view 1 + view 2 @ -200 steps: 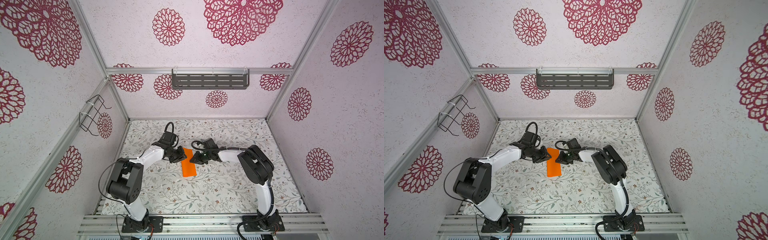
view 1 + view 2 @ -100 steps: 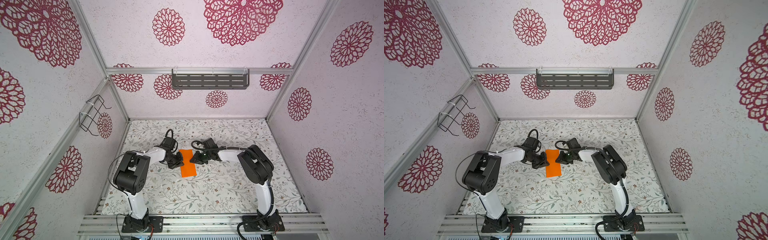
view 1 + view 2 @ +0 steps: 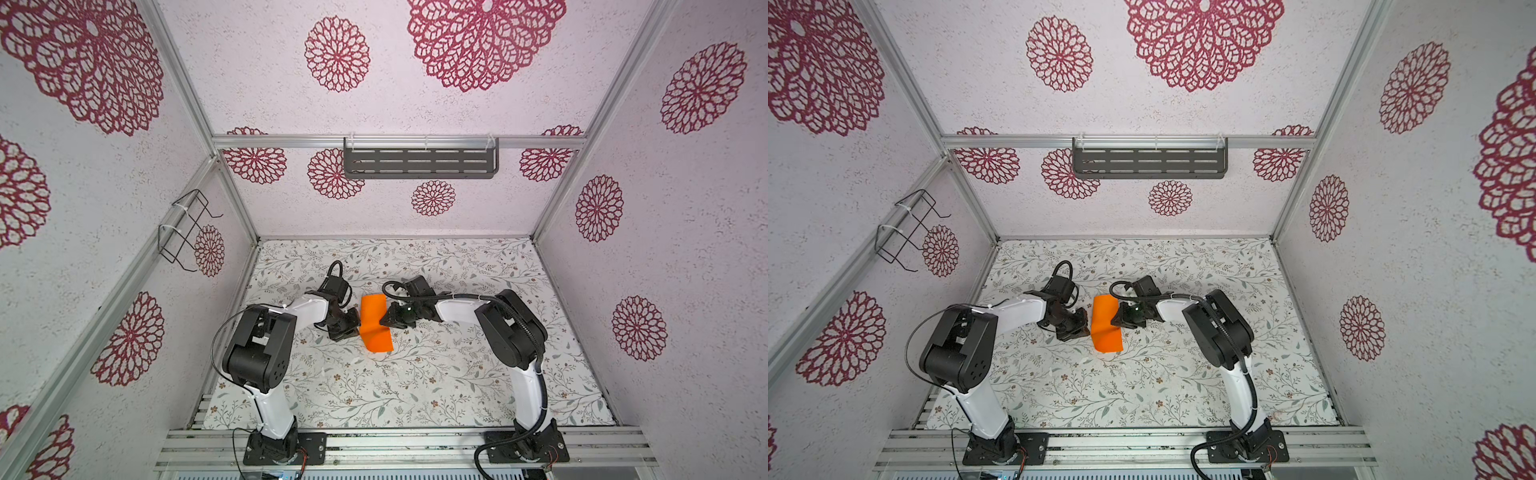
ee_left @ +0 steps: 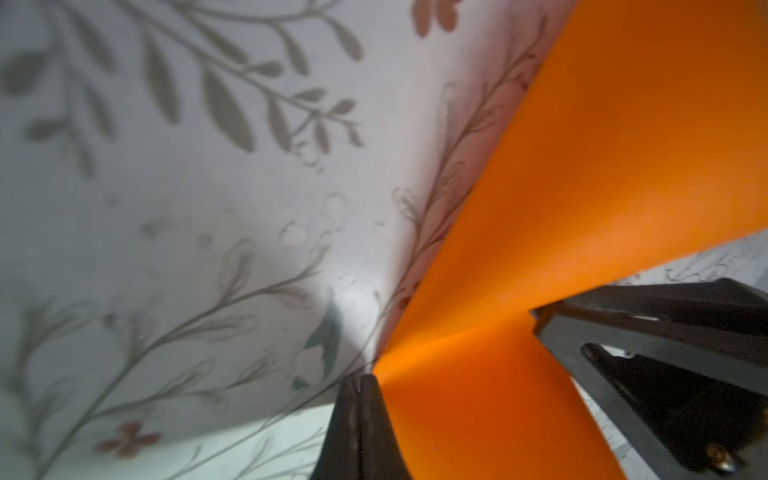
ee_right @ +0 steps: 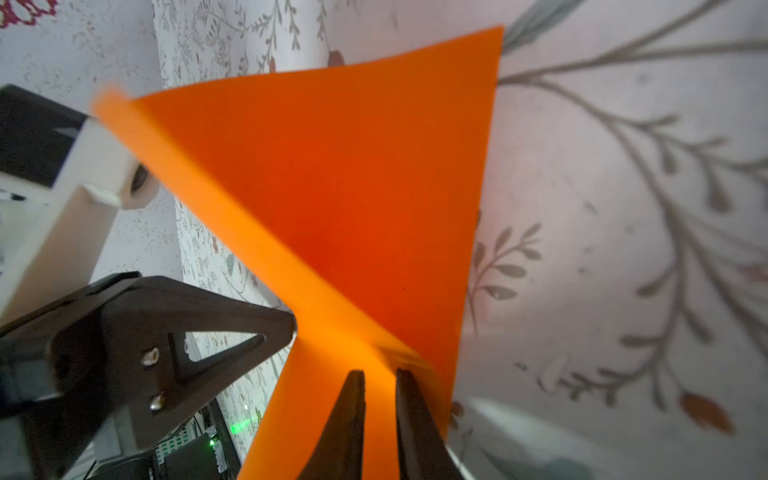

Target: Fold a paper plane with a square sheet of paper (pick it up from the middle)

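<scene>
The sheet kinks crooked (image 4: 406, 348) at the left gripper's fingers halfway along the fold, so the robot's left gripper should move outward and press from the fold's far end (image 3: 363, 296) down.
The oblong sheet of paper (image 3: 375, 332) (image 3: 1106, 332), bright orange, sits mid-table between my two grippers, bent along a crease across its middle. My left gripper (image 3: 356, 321) (image 3: 1087, 323) is at its left edge. In the left wrist view the jaws (image 4: 359, 380) are pressed together at the paper's (image 4: 582, 166) edge, and the crease fans out from their tips. My right gripper (image 3: 383, 322) (image 3: 1113, 321) is at the right edge. In the right wrist view its jaws (image 5: 380, 374) stand a narrow gap apart with a ridge of paper (image 5: 353, 187) at the tips. No paper plane shape shows.
The floral table cover (image 3: 415, 382) is bounded by patterned walls on three sides. A grey slotted shelf (image 3: 419, 162) hangs on the back wall and a wire rack (image 3: 187, 228) on the left wall. Both arm bases stand at the front rail.
My left arm has drawn its elbow back and its jaws have closed on the paper's left edge. The paper now bends across its middle. The right arm has stayed put.
</scene>
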{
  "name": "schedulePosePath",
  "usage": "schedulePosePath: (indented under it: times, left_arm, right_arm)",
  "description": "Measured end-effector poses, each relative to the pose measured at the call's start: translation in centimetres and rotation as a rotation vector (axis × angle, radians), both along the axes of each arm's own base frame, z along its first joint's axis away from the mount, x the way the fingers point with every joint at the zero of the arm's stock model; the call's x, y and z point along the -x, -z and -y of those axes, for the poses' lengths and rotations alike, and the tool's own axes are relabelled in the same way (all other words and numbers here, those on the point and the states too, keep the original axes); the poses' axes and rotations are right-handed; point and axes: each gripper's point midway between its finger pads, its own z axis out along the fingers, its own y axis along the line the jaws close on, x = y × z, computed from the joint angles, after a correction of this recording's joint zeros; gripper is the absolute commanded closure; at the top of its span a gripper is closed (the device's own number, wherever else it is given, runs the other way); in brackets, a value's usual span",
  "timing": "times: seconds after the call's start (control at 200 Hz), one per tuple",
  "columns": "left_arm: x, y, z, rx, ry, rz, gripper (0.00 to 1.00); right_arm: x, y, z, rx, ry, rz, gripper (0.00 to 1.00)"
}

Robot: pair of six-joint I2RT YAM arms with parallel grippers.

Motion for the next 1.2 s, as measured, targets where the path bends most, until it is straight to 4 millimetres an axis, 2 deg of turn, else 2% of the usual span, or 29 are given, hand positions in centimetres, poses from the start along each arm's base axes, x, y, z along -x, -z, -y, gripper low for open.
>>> schedulePosePath:
  times: [0.1,0.285,0.445,0.605,0.881,1.016,1.086,1.201]
  left_arm:
    - [-0.2,-0.9,0.1,0.020,-0.001,0.017,0.95]
    - [-2.1,-2.6,2.0,0.130,0.011,0.097,0.96]
    - [-3.7,-2.0,2.8,0.167,0.025,0.110,0.95]
    - [-3.8,0.3,1.6,0.164,0.004,0.068,0.95]
    - [-4.6,0.3,-0.3,0.131,-0.021,0.095,0.95]
    - [-5.0,-0.5,-1.5,0.120,-0.042,0.117,0.95]
    - [-5.4,-1.4,-1.1,0.148,-0.044,0.150,0.96]
    - [-6.0,-2.6,0.8,0.219,-0.026,0.199,0.95]
  right_arm:
    - [0.0,0.0,0.0,0.000,-0.002,0.002,0.80]
    - [0.0,0.0,0.0,0.002,-0.005,0.005,0.80]
    - [0.0,0.0,0.0,0.003,-0.005,0.005,0.80]
    - [0.0,0.0,0.0,0.004,-0.005,0.004,0.80]
    - [0.0,0.0,0.0,0.006,-0.006,0.006,0.80]
    - [0.0,0.0,0.0,0.006,-0.005,0.006,0.80]
    - [0.0,0.0,0.0,0.007,-0.005,0.006,0.80]
    - [0.0,0.0,0.0,0.007,-0.005,0.006,0.80]
